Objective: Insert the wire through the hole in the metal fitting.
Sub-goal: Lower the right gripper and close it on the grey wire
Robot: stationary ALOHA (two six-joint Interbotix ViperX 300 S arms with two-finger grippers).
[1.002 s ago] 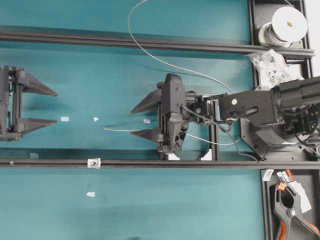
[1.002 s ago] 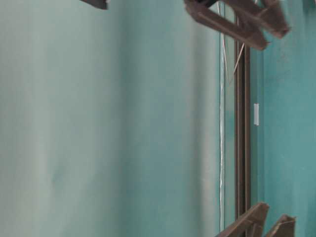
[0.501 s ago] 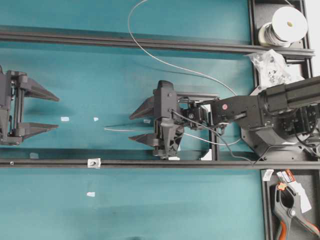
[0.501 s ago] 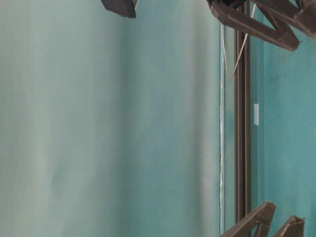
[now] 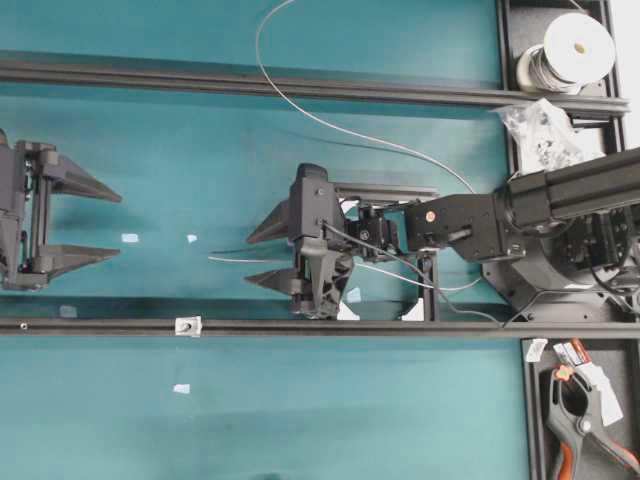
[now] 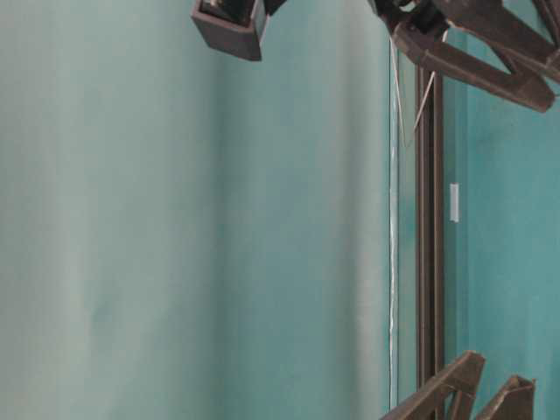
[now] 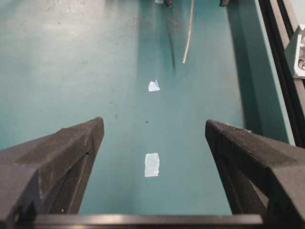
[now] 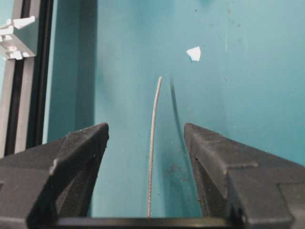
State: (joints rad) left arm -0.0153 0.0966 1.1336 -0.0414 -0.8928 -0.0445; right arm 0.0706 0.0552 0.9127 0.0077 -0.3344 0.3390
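Observation:
The robot should expect the wire (image 8: 152,143) to keep pointing ahead when it is pushed through the metal fitting, because the wire's loose end hovers apart from its shadow (image 8: 175,107).
The wire (image 5: 330,125) curves from the top of the overhead view to the right arm, and its free end (image 5: 212,259) sticks out above the teal mat. My right gripper (image 5: 250,262) is open around the wire (image 8: 151,143), which runs between the fingers (image 8: 86,152) without touching either. The metal fitting (image 5: 187,326) sits on the near rail, left of and below the right gripper; only its dark centre shows as the hole. My left gripper (image 5: 118,224) is open and empty at the far left, facing the wire's end (image 7: 184,59).
Two black rails (image 5: 300,88) (image 5: 380,328) cross the mat. White tape scraps (image 7: 152,164) (image 5: 192,239) lie between the grippers. A wire spool (image 5: 572,48), a bag of parts (image 5: 540,130) and a hand clamp (image 5: 580,425) sit at the right.
The right gripper has moved left along the wire toward its free end, and its jaws have narrowed slightly. The left gripper has barely shifted.

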